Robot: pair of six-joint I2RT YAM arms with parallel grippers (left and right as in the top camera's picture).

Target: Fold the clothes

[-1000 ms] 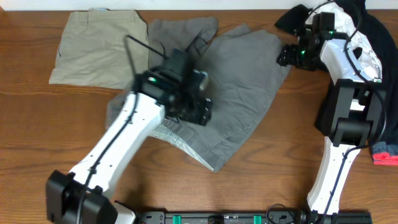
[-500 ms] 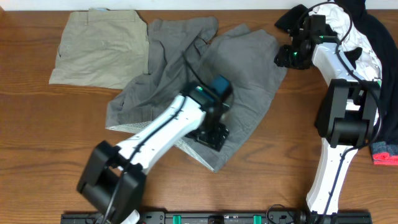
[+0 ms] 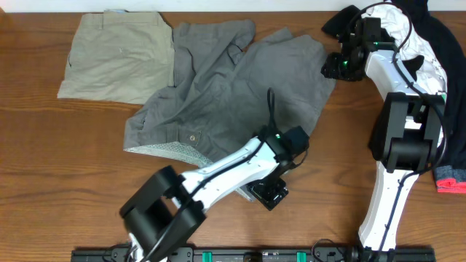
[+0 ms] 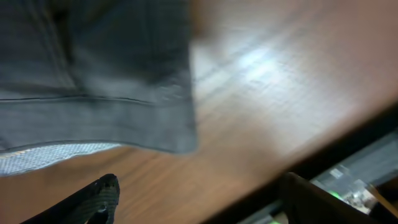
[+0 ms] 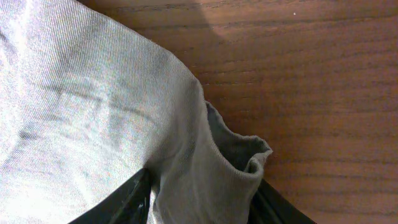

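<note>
The slanted, rumpled grey shorts are held by my right gripper at just the far corner [image 3: 314,55], so next my left gripper grabs the shorts' waistband corner [image 4: 184,140] to pull the leg flat.
The mid-grey shorts [image 3: 233,94] lie spread and rumpled across the table's middle, waistband button [image 3: 192,137] facing up. My left gripper [image 3: 268,194] is open and empty, just off their lower waistband corner. In the left wrist view the waistband [image 4: 93,74] lies above the spread fingers [image 4: 199,202], over bare wood. My right gripper [image 3: 336,67] is at the shorts' top right corner. In the right wrist view a bunched fold of grey cloth [image 5: 93,112] fills the gap between its fingers [image 5: 202,199].
Beige khaki shorts [image 3: 116,58] lie flat at the back left, touching the grey ones. A pile with a black garment [image 3: 437,33] and a white shirt [image 3: 429,69] sits at the back right. A black piece with a pink cuff [image 3: 451,182] lies at the right edge.
My left arm swept from the middle of the grey shorts down and right, past their waistband edge. My right gripper shifted slightly left, staying at the top right corner.
</note>
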